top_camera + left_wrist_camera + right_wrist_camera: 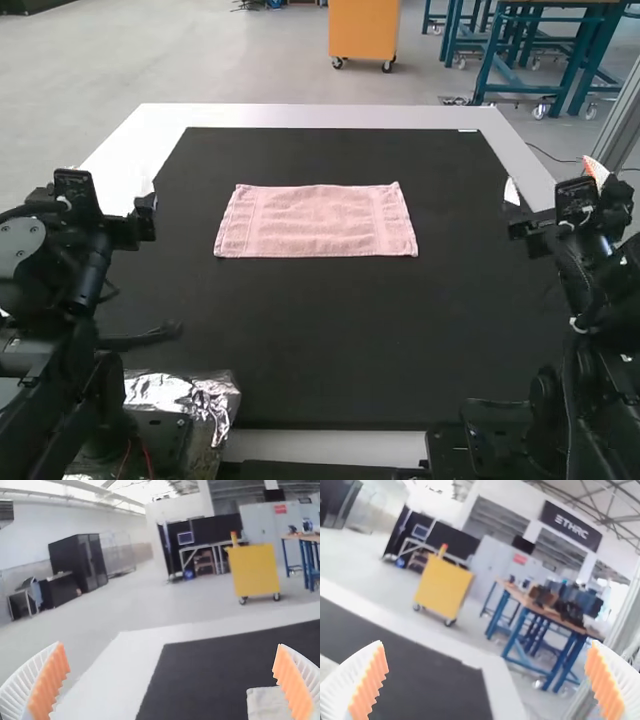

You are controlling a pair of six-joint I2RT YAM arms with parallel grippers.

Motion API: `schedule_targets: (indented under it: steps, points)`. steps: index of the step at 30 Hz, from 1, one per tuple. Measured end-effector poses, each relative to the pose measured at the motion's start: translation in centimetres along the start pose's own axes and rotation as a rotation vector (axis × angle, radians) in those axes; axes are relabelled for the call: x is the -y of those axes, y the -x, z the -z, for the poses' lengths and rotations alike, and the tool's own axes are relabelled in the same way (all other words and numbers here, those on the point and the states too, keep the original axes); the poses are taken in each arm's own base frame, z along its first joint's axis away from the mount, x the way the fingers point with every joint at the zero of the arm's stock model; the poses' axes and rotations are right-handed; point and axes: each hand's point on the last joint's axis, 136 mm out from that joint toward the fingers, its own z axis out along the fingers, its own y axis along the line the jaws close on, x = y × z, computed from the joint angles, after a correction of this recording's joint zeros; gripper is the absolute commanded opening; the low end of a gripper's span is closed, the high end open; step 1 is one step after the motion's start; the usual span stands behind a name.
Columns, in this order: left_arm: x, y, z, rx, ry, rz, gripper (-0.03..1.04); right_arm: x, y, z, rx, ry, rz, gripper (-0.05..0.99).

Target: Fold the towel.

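Observation:
The towel's far edge (318, 186) is thin and a little wavy. The pink towel (317, 222) will droop between its lifted corners when I fold it over.
The pink towel (318, 222) lies flat in a neat rectangle on the black mat, its long sides running across the high view; whether it has layers I cannot tell. To its left, over the table's left side and apart from it, is my left gripper (144, 215). My right gripper (520, 222) is well to the towel's right, by the table's right edge. In the left wrist view, a pale corner of the towel (267, 703) appears beyond one finger of the widely open left gripper (169, 652). The right gripper (487, 650) also stands open, with nothing between its pads.
A black mat (330, 330) covers most of the white table (320, 115), whose rim borders it. Crinkled silver foil (195, 395) lies near the left arm's base at the front left. Both arms stand along the table's near side.

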Motion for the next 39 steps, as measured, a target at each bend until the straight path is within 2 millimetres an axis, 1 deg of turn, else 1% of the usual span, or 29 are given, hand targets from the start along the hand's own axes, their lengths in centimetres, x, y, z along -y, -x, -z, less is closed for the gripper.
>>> schedule_targets:
  steps: [2, 3, 4, 6, 7, 9, 11, 12, 13, 14, 16, 18, 19, 21, 23, 26, 28, 30, 32, 35, 39]
  points:
    - [-0.5, 2.3, -1.0, 0.0, 0.004, 0.0, 0.96, 0.6, 1.2, -1.0, -0.026, 0.01, -0.059, 0.91]
    - [-0.7, 3.4, -1.8, -0.009, 0.005, 0.002, 0.96, 0.8, 1.4, -1.7, -0.061, 0.023, -0.095, 0.91]
    - [-0.8, 4.2, -2.7, -0.031, 0.004, 0.007, 0.96, 0.8, 1.3, -2.4, -0.108, 0.039, -0.132, 0.91]
    - [-0.6, 4.4, -5.1, -0.112, -0.01, 0.026, 0.96, 0.3, 0.1, -3.9, -0.219, 0.077, -0.205, 0.91]
    - [-0.4, 3.8, -6.5, -0.17, -0.016, 0.035, 0.96, -0.2, -1.0, -4.5, -0.291, 0.105, -0.245, 0.91]
    - [0.2, 1.3, -8.6, -0.292, -0.028, 0.043, 0.96, -1.5, -3.3, -5.4, -0.423, 0.149, -0.32, 0.91]
    - [0.9, -2.3, -9.9, -0.426, -0.043, 0.041, 0.96, -3.1, -6.2, -5.8, -0.57, 0.196, -0.395, 0.9]
    - [1.4, -4.4, -10.2, -0.497, -0.053, 0.038, 0.96, -3.9, -7.6, -5.9, -0.644, 0.216, -0.429, 0.9]
    - [1.9, -6.6, -10.3, -0.567, -0.064, 0.034, 0.96, -4.9, -9.3, -5.9, -0.725, 0.237, -0.461, 0.9]
    - [2.3, -8.4, -10.2, -0.623, -0.075, 0.035, 0.96, -5.6, -10.7, -5.8, -0.788, 0.251, -0.483, 0.9]
    - [2.9, -11.2, -9.8, -0.715, -0.086, 0.046, 0.96, -7.0, -13.1, -5.7, -0.883, 0.276, -0.52, 0.9]
    - [3.6, -13.2, -9.2, -0.788, -0.101, 0.072, 0.96, -8.2, -14.5, -5.7, -0.929, 0.309, -0.556, 0.9]
    - [4.1, -14.1, -8.9, -0.822, -0.114, 0.088, 0.96, -8.5, -14.7, -6.0, -0.932, 0.319, -0.567, 0.9]
    - [5.0, -15.4, -8.2, -0.882, -0.144, 0.13, 0.96, -8.5, -14.3, -7.0, -0.907, 0.328, -0.581, 0.9]
    - [6.0, -16.5, -7.7, -0.931, -0.172, 0.173, 0.96, -8.3, -13.4, -8.3, -0.869, 0.333, -0.586, 0.9]
    - [7.3, -17.1, -7.9, -0.966, -0.211, 0.25, 0.95, -8.4, -12.4, -10.0, -0.829, 0.348, -0.583, 0.91]
    - [8.0, -17.2, -8.5, -0.965, -0.232, 0.292, 0.92, -9.6, -12.7, -10.6, -0.843, 0.379, -0.579, 0.9]
    - [8.5, -17.2, -9.5, -0.954, -0.245, 0.322, 0.92, -11.6, -13.6, -10.8, -0.87, 0.424, -0.573, 0.9]
    - [8.9, -17.5, -10.1, -0.953, -0.252, 0.34, 0.97, -13.7, -14.4, -10.8, -0.887, 0.466, -0.564, 0.9]
    - [9.4, -18.6, -10.7, -0.98, -0.255, 0.349, 0.97, -16.0, -15.1, -11.1, -0.884, 0.508, -0.552, 0.9]
    - [10.1, -20.5, -12.1, -1.005, -0.262, 0.347, 0.97, -18.0, -16.7, -11.5, -0.899, 0.537, -0.543, 0.9]
